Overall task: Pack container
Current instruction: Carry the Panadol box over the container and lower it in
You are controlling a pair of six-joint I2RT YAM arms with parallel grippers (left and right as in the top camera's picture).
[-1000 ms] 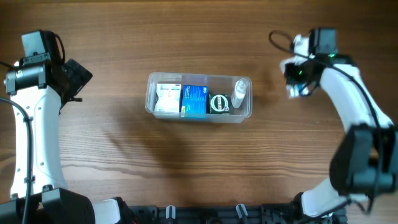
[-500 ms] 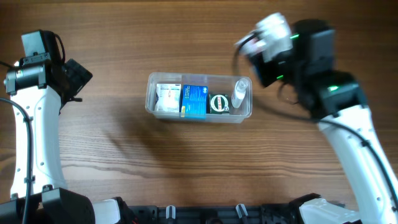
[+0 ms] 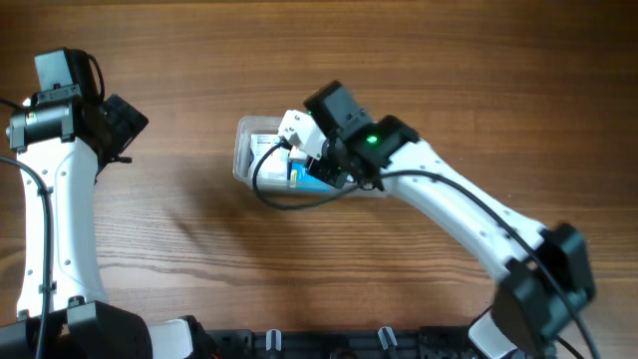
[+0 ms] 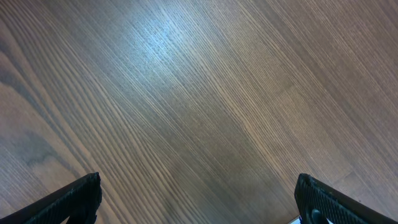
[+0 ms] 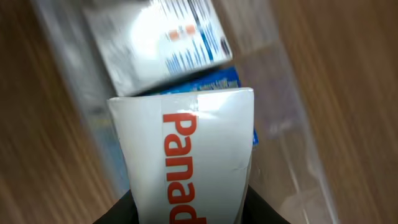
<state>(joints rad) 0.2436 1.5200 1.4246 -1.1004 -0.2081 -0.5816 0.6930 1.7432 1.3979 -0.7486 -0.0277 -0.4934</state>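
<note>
My right gripper is holding the white box with red lettering (image 3: 301, 131) over the blue box (image 3: 307, 178), inside the container's rim, so it should keep going down until it can let go there.
The clear plastic container (image 3: 242, 152) sits mid-table, its right half hidden under my right arm. My right gripper (image 3: 304, 150) hovers over its middle, shut on a white box with red lettering (image 5: 186, 149), which stands out past the jaws. Directly below that box, inside the container (image 5: 292, 155), lies a blue box (image 5: 219, 79), with a white box with blue print (image 5: 161, 43) beside it. My left gripper (image 3: 125, 125) stays far left of the container, open, with only bare wood between its fingers (image 4: 78, 199).
Brown wooden tabletop (image 3: 179, 259) all round the container. My right arm (image 3: 449, 214) stretches diagonally from the front right corner across to the container. The left arm (image 3: 55, 199) runs along the left edge.
My right arm has swung from the far right side of the table leftward, bringing the white box over the container's left half. The left arm has not moved.
</note>
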